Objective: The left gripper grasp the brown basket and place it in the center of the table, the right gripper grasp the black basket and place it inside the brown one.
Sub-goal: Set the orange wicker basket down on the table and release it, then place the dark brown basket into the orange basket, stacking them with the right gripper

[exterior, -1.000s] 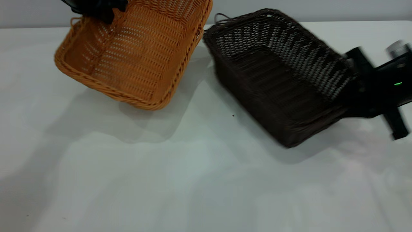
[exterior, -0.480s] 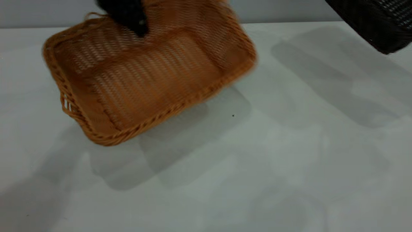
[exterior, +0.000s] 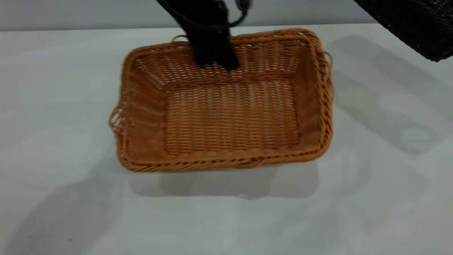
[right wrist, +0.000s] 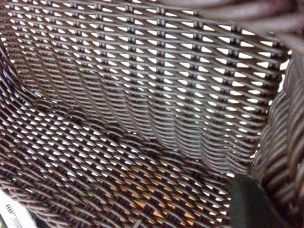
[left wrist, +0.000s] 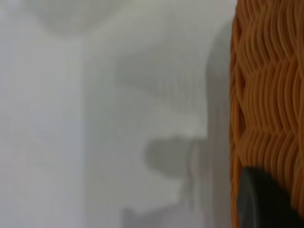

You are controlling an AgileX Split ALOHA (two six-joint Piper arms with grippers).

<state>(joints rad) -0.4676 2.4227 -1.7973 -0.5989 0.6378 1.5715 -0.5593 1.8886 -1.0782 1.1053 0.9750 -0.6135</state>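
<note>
The brown basket's far side (exterior: 268,54) is held up in my left gripper, which should lay the basket flat (exterior: 231,117) and pull away before the black basket goes in.
The brown basket (exterior: 230,113) is held tilted over the middle of the table (exterior: 56,106), its open side up. My left gripper (exterior: 216,58) comes down from the far side and is shut on the basket's far wall; the left wrist view shows one dark finger (left wrist: 261,199) pressed on the brown weave (left wrist: 270,95). The black basket (exterior: 414,24) hangs in the air at the top right corner, only its lower corner in view. The right gripper is out of the exterior view; the right wrist view shows one of its fingers (right wrist: 251,204) against the black basket's wall (right wrist: 142,95), with orange showing through the weave.
The pale table stretches wide to the left, right and front of the brown basket. Soft shadows lie on it in front of the basket and at the right.
The brown basket has moved right and is held tilted over the table's middle, with the left gripper still on its far wall. The black basket was lifted off the table to the upper right.
</note>
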